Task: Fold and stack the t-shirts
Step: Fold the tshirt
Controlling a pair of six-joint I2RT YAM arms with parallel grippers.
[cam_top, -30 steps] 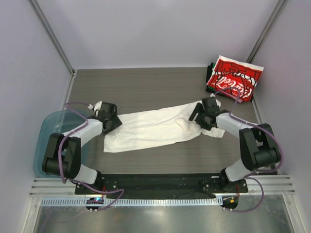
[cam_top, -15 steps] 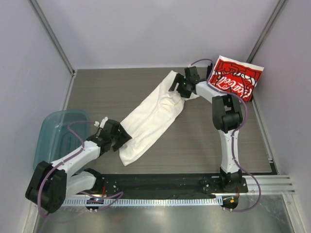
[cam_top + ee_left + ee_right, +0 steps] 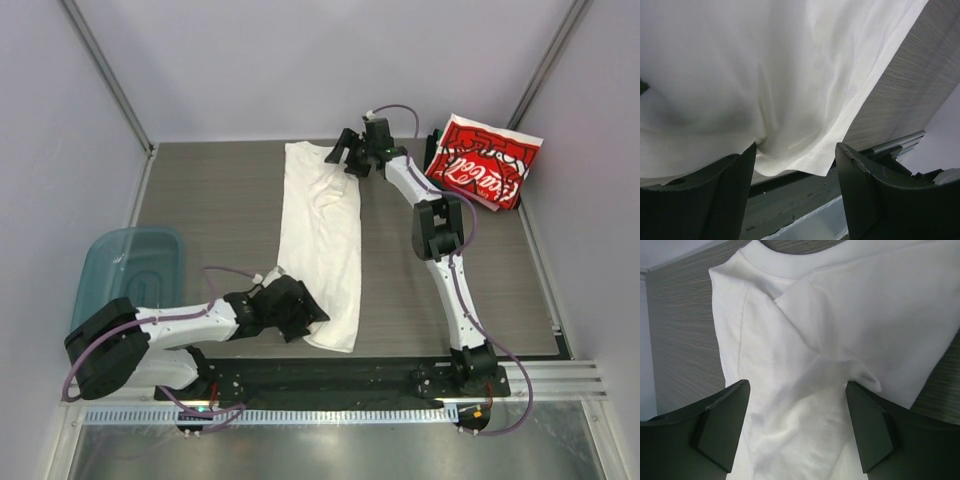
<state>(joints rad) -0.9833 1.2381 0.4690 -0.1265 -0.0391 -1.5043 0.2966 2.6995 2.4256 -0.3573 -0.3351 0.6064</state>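
Observation:
The near hem (image 3: 323, 339) is bunched up and slanted at my left gripper, so next my right gripper comes to the hem's free corner (image 3: 352, 348) and helps spread the hem straight before folding.
The white t-shirt (image 3: 320, 230) lies lengthwise on the table, collar at the far end, hem bunched and slanted at the near edge. My left gripper (image 3: 305, 318) is at the near hem. In the left wrist view its jaws (image 3: 795, 147) stand open, with the white cloth (image 3: 765, 75) draped just ahead of them and against the left finger. My right gripper (image 3: 350, 155) is at the far sleeve end. It is open (image 3: 797, 385), with the shirt (image 3: 840, 315) lying under and between its fingers. The folded red shirt with white script (image 3: 483, 160) tops a stack at the back right.
A teal translucent bin (image 3: 130, 270) stands at the left edge of the table. The table's metal front rail (image 3: 890, 145) is right beside the shirt's hem. Walls close in the left, back and right sides.
The white shirt has swung from lying across the table to lying lengthwise. My right gripper went to the far edge, my left gripper to the near edge and rightward.

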